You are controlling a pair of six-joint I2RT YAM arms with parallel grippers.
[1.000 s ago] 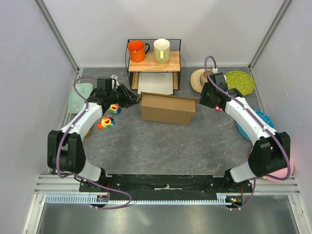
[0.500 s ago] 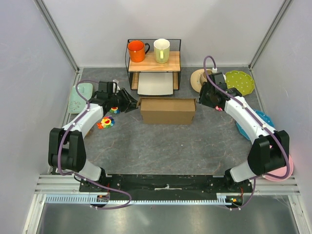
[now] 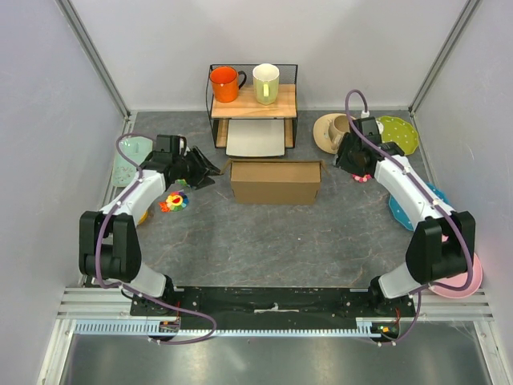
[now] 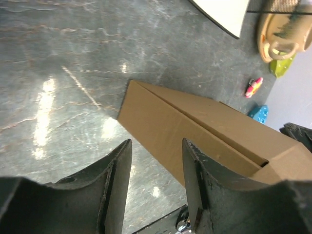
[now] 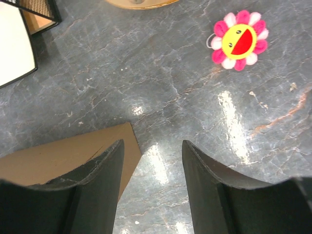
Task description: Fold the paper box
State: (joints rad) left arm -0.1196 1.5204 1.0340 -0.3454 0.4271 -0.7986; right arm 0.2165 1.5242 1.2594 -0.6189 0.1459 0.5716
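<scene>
A flap (image 3: 322, 164) still sticks out from the end of the paper box closest to my right gripper, so my right gripper needs to move back in and pinch the flap at its top corner (image 3: 318, 165).
The paper box (image 3: 275, 182) is a brown cardboard box, not fully closed, its end flaps sticking out, lying square-on in the middle of the table, just in front of the wire shelf. My left gripper (image 3: 208, 170) sits a short way off its left end, open and holding nothing. In the left wrist view the paper box (image 4: 195, 129) lies just beyond the left gripper (image 4: 156, 142). My right gripper (image 3: 343, 165) hovers off the box's right end, also open and holding nothing. In the right wrist view only a corner of the box (image 5: 63, 156) shows, beside the right gripper (image 5: 152, 144).
A wire shelf (image 3: 253, 100) behind the box carries an orange mug (image 3: 225, 83) and a pale green mug (image 3: 265, 83), with a white tray (image 3: 256, 138) beneath. Plates lie at both sides (image 3: 398, 132) (image 3: 128, 156). Flower toys (image 3: 174, 201) (image 5: 239, 40) lie near each gripper.
The box, skewed a second ago, now lies straight. Both grippers have opened wider and drawn back from its ends.
</scene>
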